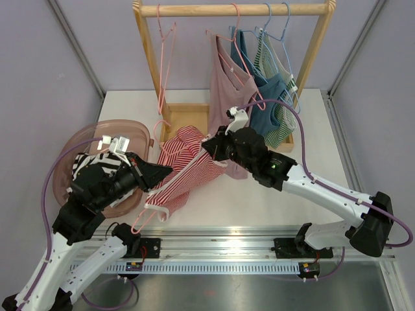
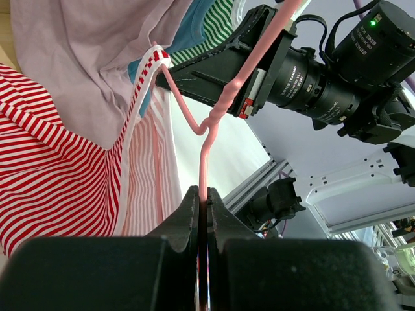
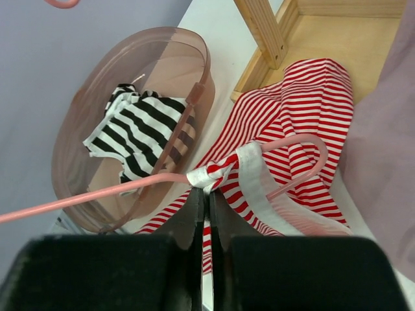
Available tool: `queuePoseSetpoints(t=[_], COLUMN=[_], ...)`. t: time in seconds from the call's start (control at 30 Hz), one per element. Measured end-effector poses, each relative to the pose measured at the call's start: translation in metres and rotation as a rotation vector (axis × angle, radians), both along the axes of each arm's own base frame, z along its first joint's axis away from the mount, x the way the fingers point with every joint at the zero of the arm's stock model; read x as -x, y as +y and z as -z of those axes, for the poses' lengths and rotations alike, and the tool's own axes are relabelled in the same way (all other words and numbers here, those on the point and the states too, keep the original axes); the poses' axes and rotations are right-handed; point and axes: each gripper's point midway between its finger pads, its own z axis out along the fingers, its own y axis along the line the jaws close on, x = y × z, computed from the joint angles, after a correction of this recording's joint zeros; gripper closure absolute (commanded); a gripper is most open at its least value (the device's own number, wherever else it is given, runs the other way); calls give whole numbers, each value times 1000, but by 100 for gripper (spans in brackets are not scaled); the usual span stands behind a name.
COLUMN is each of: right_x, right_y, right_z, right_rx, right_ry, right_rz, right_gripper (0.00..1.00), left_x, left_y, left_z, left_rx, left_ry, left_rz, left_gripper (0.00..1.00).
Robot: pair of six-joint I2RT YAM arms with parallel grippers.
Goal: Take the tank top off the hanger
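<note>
The white-edged strap is still wrapped around the hanger arm [image 3: 224, 170]. Next, my right gripper pulls the strap back toward the table's front edge [image 1: 249, 222] while my left gripper lifts the hanger away.
The red-and-white striped tank top [image 1: 188, 162] is held up above the table between my grippers in front of the rack, still threaded on a pink wire hanger [image 1: 144, 219]. My left gripper [image 1: 167, 172] is at the top's left edge, shut on the hanger's wire [image 2: 206, 129], which runs up from between the jaws [image 2: 203, 197]. My right gripper [image 1: 207, 146] is at the top's right upper edge, shut on the white-edged strap [image 3: 214, 173] where it wraps the hanger arm [image 3: 97, 192]. The tank top also shows in the left wrist view [image 2: 58, 175] and the right wrist view [image 3: 305, 110].
A translucent pink tub [image 1: 78, 146] at the left holds a black-and-white striped garment [image 1: 87, 162]. The wooden rack [image 1: 233, 10] at the back carries an empty pink hanger [image 1: 165, 58] and mauve [image 1: 230, 84], blue [image 1: 266, 97] and green-striped [image 1: 283, 126] tops.
</note>
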Motion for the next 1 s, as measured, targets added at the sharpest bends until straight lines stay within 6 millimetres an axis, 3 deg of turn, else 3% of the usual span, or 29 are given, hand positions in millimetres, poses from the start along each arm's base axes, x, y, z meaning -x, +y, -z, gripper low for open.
queuePoseSetpoints(t=[0.2, 0.47, 0.63, 0.83, 1.0], right_x=[-8, -41, -45, -23, 23], right_y=[-13, -65, -73, -55, -40], right_z=[12, 27, 26, 17, -34], right_rx=[55, 185, 197, 122, -48], right_ry=[0, 15, 30, 60, 32], right_rz=[57, 256, 262, 88, -139], right_gripper=[100, 100, 100, 100, 100], left_x=[0, 3, 5, 7, -9], left_y=[1, 2, 2, -5, -21], left_z=[4, 6, 4, -21, -73], left_rx=[-17, -28, -23, 45, 146], left_ry=[4, -1, -8, -75, -216], left_rz=[-5, 6, 12, 50, 80], left_gripper=[100, 100, 100, 100, 100])
